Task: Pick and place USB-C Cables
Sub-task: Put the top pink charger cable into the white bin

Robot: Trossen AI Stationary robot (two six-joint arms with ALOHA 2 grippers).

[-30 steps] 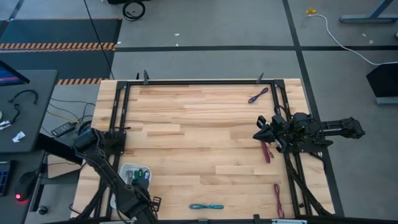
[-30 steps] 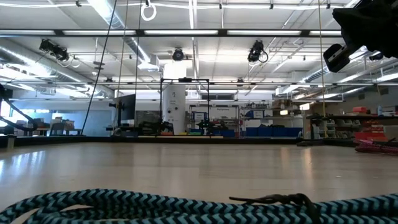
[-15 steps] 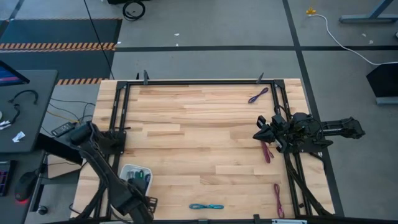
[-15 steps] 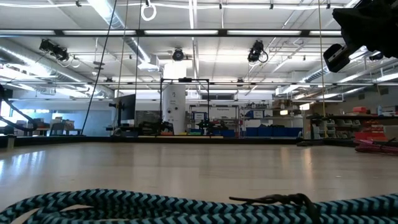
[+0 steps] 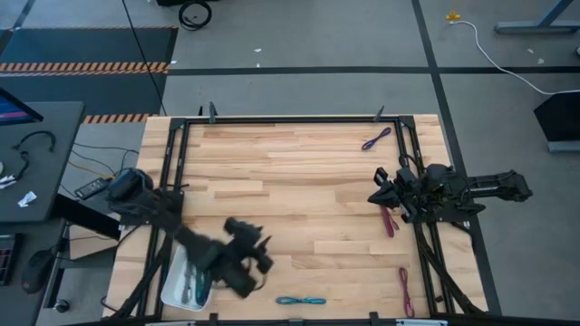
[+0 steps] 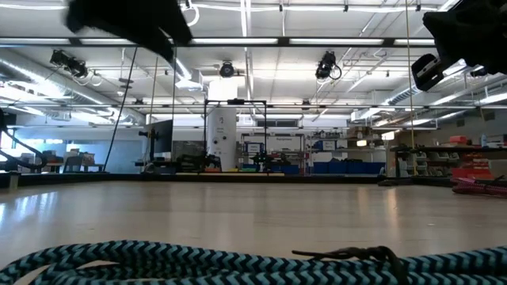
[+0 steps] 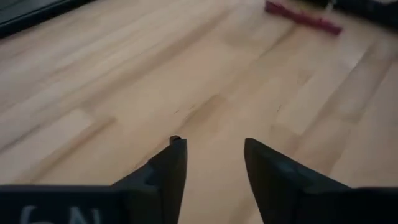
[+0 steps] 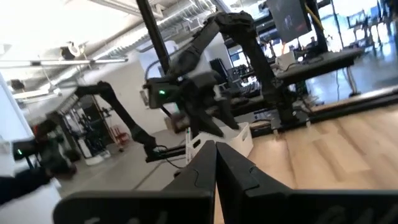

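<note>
I expect the loops of the upper magenta cable (image 5: 390, 223) to stay together when I lift it with my right gripper, because it lies gathered in a narrow bundle (image 5: 388, 217).
My left gripper (image 5: 263, 259) (image 7: 214, 146) is open over bare wood near the table's middle and holds nothing. It is right of the white tray (image 5: 172, 292), which holds green and teal cables (image 5: 192, 282). A teal cable (image 5: 301, 300) (image 6: 198, 261) lies flat near the near edge. A purple cable (image 5: 376, 138) lies at the far right. Two magenta cables (image 5: 390, 220) (image 5: 405, 290) lie along the right side; one shows far ahead in the left wrist view (image 7: 303, 17). My right gripper (image 5: 375, 196) (image 8: 216, 152) is shut and hovers just beyond the upper magenta cable.
Black frame rails run along the left (image 5: 172, 163), far (image 5: 290, 119) and right (image 5: 412, 163) sides of the table. Bare wood (image 5: 290, 181) fills the middle. A side desk with small devices (image 5: 27, 172) stands off the left edge.
My left arm has swung fast from over the tray at the near left corner toward the table's middle, and it shows blurred now. The tray it covered is still partly hidden. My right arm and the loose cables have kept still.
</note>
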